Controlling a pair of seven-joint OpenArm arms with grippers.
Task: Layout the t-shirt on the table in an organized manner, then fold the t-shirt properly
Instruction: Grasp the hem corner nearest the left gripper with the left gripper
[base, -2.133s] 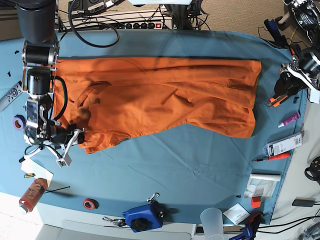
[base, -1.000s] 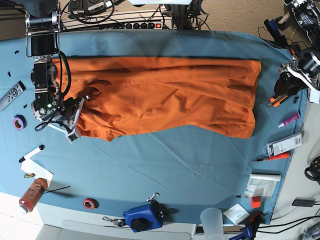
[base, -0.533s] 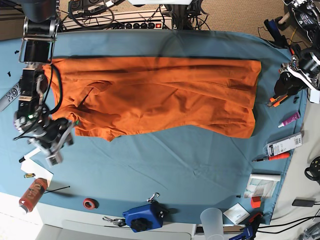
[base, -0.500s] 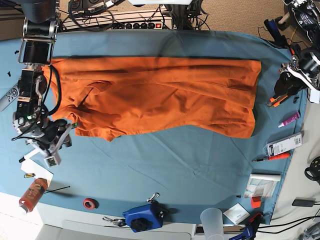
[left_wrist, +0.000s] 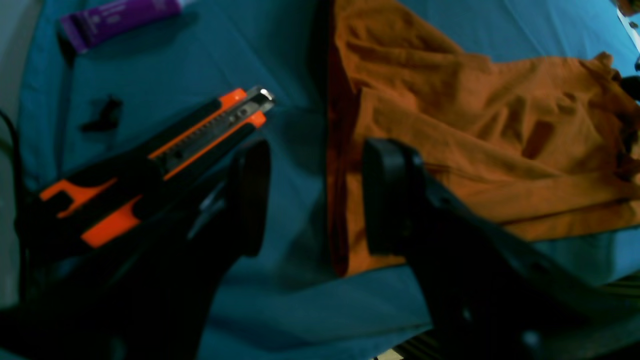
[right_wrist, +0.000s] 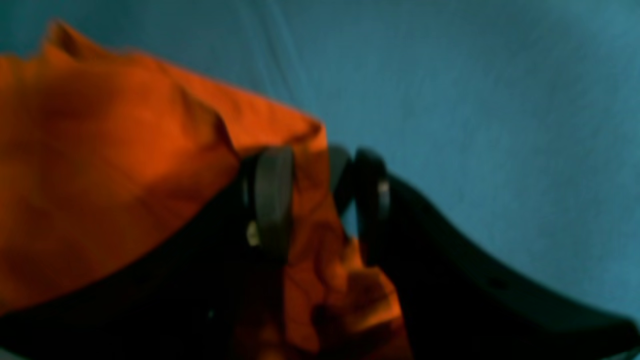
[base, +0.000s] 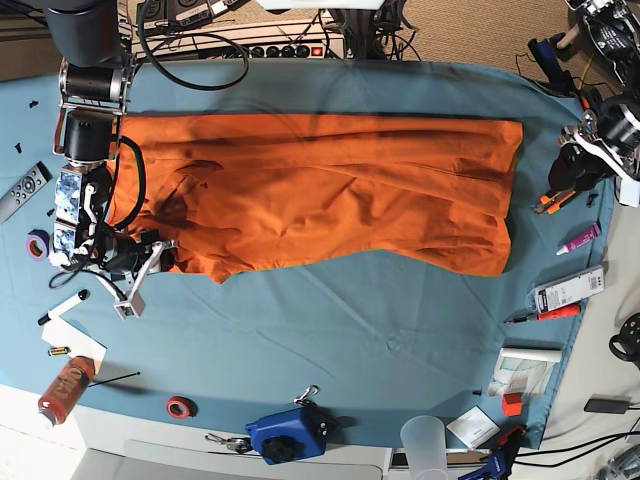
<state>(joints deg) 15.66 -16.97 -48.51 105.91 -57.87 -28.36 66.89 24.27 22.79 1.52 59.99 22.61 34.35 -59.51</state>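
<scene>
My right gripper should pinch one t-shirt corner and my left gripper the opposite corner (base: 496, 268) to pull the t-shirt's front edge (base: 224, 275), now wavy, straight before folding.
The orange t-shirt (base: 320, 190) lies spread lengthwise across the back half of the teal table (base: 380, 330), with wrinkles and an uneven front hem. My right gripper (base: 142, 272) is at the shirt's front left corner. In the right wrist view its fingers (right_wrist: 272, 200) stand close together with a bunched fold of the t-shirt (right_wrist: 312, 235) between them. My left gripper (base: 575, 175) is open and empty at the table's right edge. In the left wrist view the left gripper (left_wrist: 315, 200) hovers just off the t-shirt's (left_wrist: 475, 150) end hem.
An orange-black box cutter (left_wrist: 165, 155) and a purple tube (base: 580, 238) lie by the left gripper. A remote (base: 22, 190), tape roll (base: 38, 244), marker (base: 62, 306) and red can (base: 65, 390) sit along the left edge. A blue device (base: 288, 435) and a cup (base: 425, 440) are at the front.
My right gripper has shifted and risen slightly at the shirt's front left corner, where it let go of the cloth and now has it between its fingers again. The left arm has not moved.
</scene>
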